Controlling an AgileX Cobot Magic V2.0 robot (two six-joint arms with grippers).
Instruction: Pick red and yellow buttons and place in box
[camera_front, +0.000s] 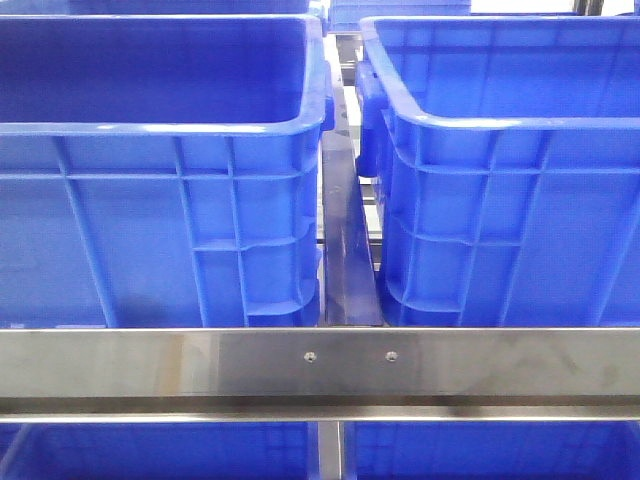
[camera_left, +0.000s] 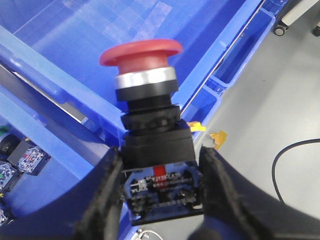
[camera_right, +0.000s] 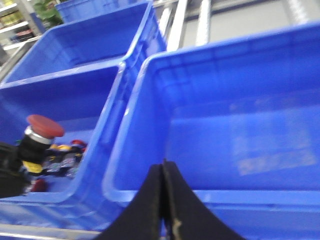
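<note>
My fingers are holding the red button (camera_right: 45, 126) head up over its black body (camera_right: 34, 146), so the button should stand upright when I put it in the box.
My left gripper (camera_left: 159, 167) is shut on the black body of the red button (camera_left: 141, 54), a mushroom-headed switch with a silver collar, and holds it upright in the air. Behind it lies a blue crate with a pale, lit floor (camera_left: 75, 30). The right wrist view shows the same red button (camera_right: 45, 125) held above a crate of parts. The yellow button cannot be told apart; a yellow bit (camera_right: 62, 147) shows blurred in that pile. My right gripper (camera_right: 163, 167) is shut and empty above the rim of an empty blue crate (camera_right: 225, 135). The front view shows the bright-walled box (camera_front: 500, 120) at right; no gripper is in it.
A darker blue crate (camera_front: 150, 180) stands left of the box, with a narrow gap (camera_front: 345, 250) between them and a steel rail (camera_front: 320, 365) in front. Several loose switches (camera_left: 27, 157) lie in a lower crate. Grey floor with a cable (camera_left: 290, 165) lies beyond.
</note>
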